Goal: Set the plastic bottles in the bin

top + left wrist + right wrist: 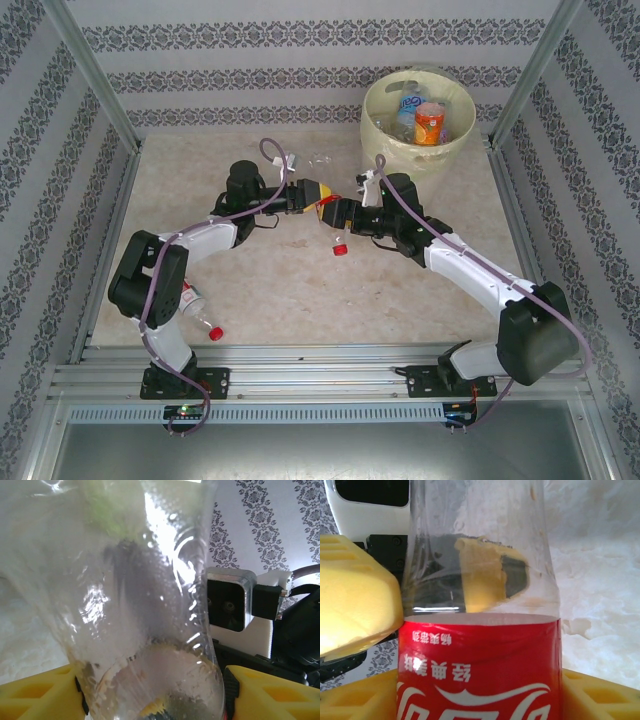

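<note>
The bottle (340, 240) is clamped by both my grippers and the bin (418, 112) is on my right gripper's side, so next my left gripper opens and backs away before my right gripper carries the bottle.
A clear plastic bottle with a red label (331, 216) and a red cap hangs over the middle of the table, cap end down. My left gripper (306, 196) and right gripper (342, 212) meet on it from opposite sides. In the left wrist view the clear body (140, 605) spans the gap of the left gripper (152, 700), both pads against it. In the right wrist view the red label (480, 665) sits between the fingers of the right gripper (480, 695), touching both. The pale-yellow bin (377, 128) stands at the back right with an orange-labelled bottle (429, 125) and a blue-labelled bottle (408, 104) inside.
A red-capped bottle (204, 321) lies beside the left arm's base at the near left. Metal frame posts and patterned walls close in the table on three sides.
</note>
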`<move>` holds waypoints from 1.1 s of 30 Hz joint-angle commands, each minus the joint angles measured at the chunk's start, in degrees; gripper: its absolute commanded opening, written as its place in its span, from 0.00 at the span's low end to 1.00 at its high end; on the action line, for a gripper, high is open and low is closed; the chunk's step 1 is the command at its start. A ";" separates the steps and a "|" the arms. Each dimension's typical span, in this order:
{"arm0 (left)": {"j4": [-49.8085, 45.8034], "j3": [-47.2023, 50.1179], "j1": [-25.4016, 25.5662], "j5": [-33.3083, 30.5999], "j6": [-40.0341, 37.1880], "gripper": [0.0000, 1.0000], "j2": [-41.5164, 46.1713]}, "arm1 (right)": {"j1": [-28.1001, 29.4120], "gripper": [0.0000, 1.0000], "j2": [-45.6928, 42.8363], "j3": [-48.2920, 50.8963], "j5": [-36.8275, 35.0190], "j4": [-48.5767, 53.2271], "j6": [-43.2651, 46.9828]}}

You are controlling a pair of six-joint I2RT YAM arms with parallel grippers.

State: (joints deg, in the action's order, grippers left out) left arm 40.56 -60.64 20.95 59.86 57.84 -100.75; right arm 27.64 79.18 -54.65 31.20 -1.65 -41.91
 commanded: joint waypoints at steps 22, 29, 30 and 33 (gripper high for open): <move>-24.86 -1.33 0.50 -7.34 -30.94 1.00 17.57 | -10.18 0.58 -17.90 -4.74 -6.03 19.85 15.82; -37.76 -2.00 2.84 -16.79 -45.87 1.00 22.85 | -14.10 0.58 -13.28 -20.11 -11.12 29.81 23.75; -38.28 -1.88 3.12 -17.84 -46.51 1.00 23.22 | -14.44 0.58 -12.29 -22.31 -11.78 30.79 24.62; -39.33 -1.79 3.65 -19.81 -47.99 1.00 23.75 | -15.11 0.58 -8.06 -29.37 -14.09 33.76 27.45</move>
State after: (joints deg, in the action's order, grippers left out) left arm 6.00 -61.12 23.77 44.12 16.38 -78.19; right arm 13.21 68.18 -79.20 20.69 27.16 -19.46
